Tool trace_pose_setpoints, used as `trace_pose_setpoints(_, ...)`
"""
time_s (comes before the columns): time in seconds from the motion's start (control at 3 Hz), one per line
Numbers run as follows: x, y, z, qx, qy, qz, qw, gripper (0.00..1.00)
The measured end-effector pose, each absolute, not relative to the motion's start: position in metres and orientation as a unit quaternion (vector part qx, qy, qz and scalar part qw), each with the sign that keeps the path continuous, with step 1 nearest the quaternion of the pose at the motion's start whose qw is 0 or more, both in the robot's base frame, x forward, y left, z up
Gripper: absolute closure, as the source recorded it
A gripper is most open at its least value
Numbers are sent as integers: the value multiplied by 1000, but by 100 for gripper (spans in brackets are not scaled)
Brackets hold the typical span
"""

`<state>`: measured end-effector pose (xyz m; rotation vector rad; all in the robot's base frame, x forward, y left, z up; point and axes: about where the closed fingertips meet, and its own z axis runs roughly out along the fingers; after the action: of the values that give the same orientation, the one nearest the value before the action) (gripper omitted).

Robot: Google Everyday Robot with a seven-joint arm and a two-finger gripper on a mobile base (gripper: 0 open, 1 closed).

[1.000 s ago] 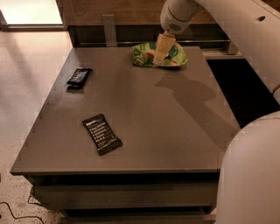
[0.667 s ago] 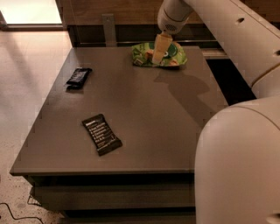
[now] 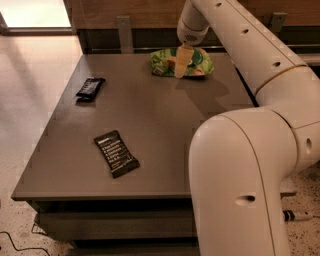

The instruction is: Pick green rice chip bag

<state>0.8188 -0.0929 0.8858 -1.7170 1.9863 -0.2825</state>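
Note:
The green rice chip bag (image 3: pixel 200 65) has its puffy ends (image 3: pixel 161 63) bulging out past my gripper. It should stay spread wide when I lift it by its middle.
The green rice chip bag (image 3: pixel 201 63), puffy and crinkled, lies at the far edge of the dark grey table (image 3: pixel 165 125), right of centre. My gripper (image 3: pixel 182 67) comes down from the white arm (image 3: pixel 225 30) and sits over the middle of the bag, at or touching its top. Its pale yellow tip hides the bag's centre. The bag rests on the table.
Two flat black bar wrappers lie on the table: one at the far left (image 3: pixel 90 87), one at the near left (image 3: pixel 116 153). My white arm's large lower body (image 3: pixel 240 180) fills the right foreground. A wooden wall panel (image 3: pixel 125 15) runs behind the table.
The gripper has come down a little onto the bag. The arm's large lower body has swung left, further into the right foreground. The bag and both bars have not moved.

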Motion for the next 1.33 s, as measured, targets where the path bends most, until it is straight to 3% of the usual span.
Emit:
trace_pose_setpoints(0.67, 831, -88, 843, -637, 737, -77, 213, 0)
trace_pose_setpoints(1.33, 835, -86, 835, -637, 737, -75, 212, 49)
